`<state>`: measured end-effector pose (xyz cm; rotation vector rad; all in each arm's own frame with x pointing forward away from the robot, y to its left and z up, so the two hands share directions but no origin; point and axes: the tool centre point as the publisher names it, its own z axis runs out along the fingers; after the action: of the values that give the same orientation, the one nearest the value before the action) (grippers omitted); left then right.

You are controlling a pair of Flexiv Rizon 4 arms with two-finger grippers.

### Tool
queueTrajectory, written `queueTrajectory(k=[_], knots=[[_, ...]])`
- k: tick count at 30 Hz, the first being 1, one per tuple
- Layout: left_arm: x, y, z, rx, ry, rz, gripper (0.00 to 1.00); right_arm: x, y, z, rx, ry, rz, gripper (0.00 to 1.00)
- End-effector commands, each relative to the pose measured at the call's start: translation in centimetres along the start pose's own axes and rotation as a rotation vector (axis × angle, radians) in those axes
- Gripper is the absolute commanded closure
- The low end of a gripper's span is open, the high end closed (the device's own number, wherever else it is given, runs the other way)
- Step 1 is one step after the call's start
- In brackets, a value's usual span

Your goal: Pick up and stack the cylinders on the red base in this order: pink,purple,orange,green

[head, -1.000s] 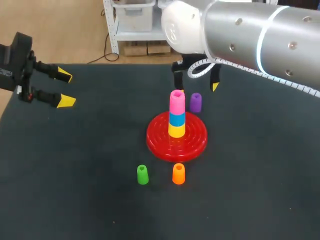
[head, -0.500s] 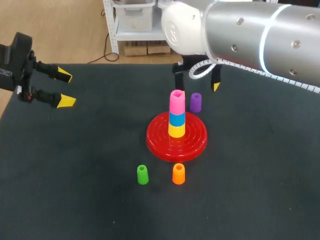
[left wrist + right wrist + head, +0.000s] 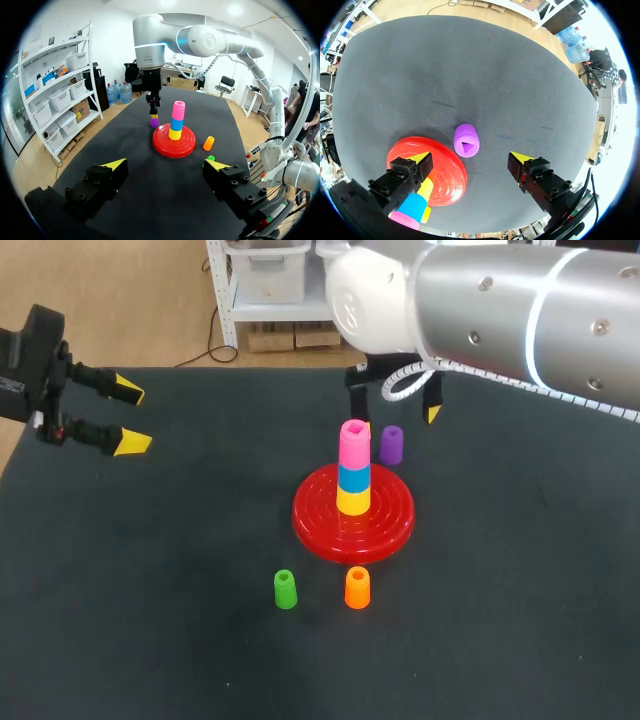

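Note:
I can see that the blue and yellow cylinders (image 3: pixel 354 490) show less of their sides than the pink one because their tops are covered, so I expect the purple cylinder (image 3: pixel 391 445) will slip partway over the pink one's top when I lower it.
The red base (image 3: pixel 385 525) (image 3: pixel 165 147) (image 3: pixel 450 175) carries a stack of yellow, blue and pink cylinders, with pink (image 3: pixel 354 445) (image 3: pixel 178 109) on top. A purple cylinder (image 3: pixel 391 444) (image 3: pixel 466 140) (image 3: pixel 154 121) stands on the mat just right of the stack. My right gripper (image 3: pixel 392 406) (image 3: pixel 471 161) hangs open directly above it, one finger over the base's rim. The orange cylinder (image 3: pixel 357 587) (image 3: pixel 208 143) and green cylinder (image 3: pixel 285 589) (image 3: pixel 210 158) stand in front of the base. My left gripper (image 3: pixel 126 417) (image 3: pixel 166 168) is open and empty at the far left.
The dark mat (image 3: pixel 180 540) covers the whole table. My right arm (image 3: pixel 500 315) reaches in over the back right of the table.
My right gripper has shifted slightly to the right, over the purple cylinder. The left arm and the cylinders have not moved.

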<state>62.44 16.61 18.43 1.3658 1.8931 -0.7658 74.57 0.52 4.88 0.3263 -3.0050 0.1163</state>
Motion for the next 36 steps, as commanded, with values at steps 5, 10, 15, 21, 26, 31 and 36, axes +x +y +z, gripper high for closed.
queueTrajectory(k=[5,10,15,21,26,31,36], knots=[[0.1,0.0,0.0,-0.001,-0.002,0.002,0.0,0.3,-0.4,0.3,-0.061,-0.096,0.045,0.0],[0.1,0.0,0.0,-0.001,-0.002,0.002,0.0,0.2,-0.5,1.0,-0.064,-0.11,0.045,0.0],[0.1,0.0,0.0,-0.001,-0.002,0.002,0.0,0.1,-0.2,1.8,-0.053,-0.103,0.036,0.0],[0.1,0.0,0.0,-0.001,-0.002,0.002,0.0,-0.2,0.4,2.2,-0.051,-0.114,0.025,0.0],[0.1,0.0,0.0,-0.001,-0.002,0.002,0.0,-0.5,0.4,2.4,-0.046,-0.121,0.025,0.46],[0.1,0.0,0.0,-0.001,-0.002,0.002,0.0,-0.5,0.3,2.5,-0.05,-0.121,0.03,0.53],[0.1,0.0,0.0,-0.001,-0.002,0.002,0.0,-0.8,0.5,2.4,-0.052,-0.119,0.028,0.56]])
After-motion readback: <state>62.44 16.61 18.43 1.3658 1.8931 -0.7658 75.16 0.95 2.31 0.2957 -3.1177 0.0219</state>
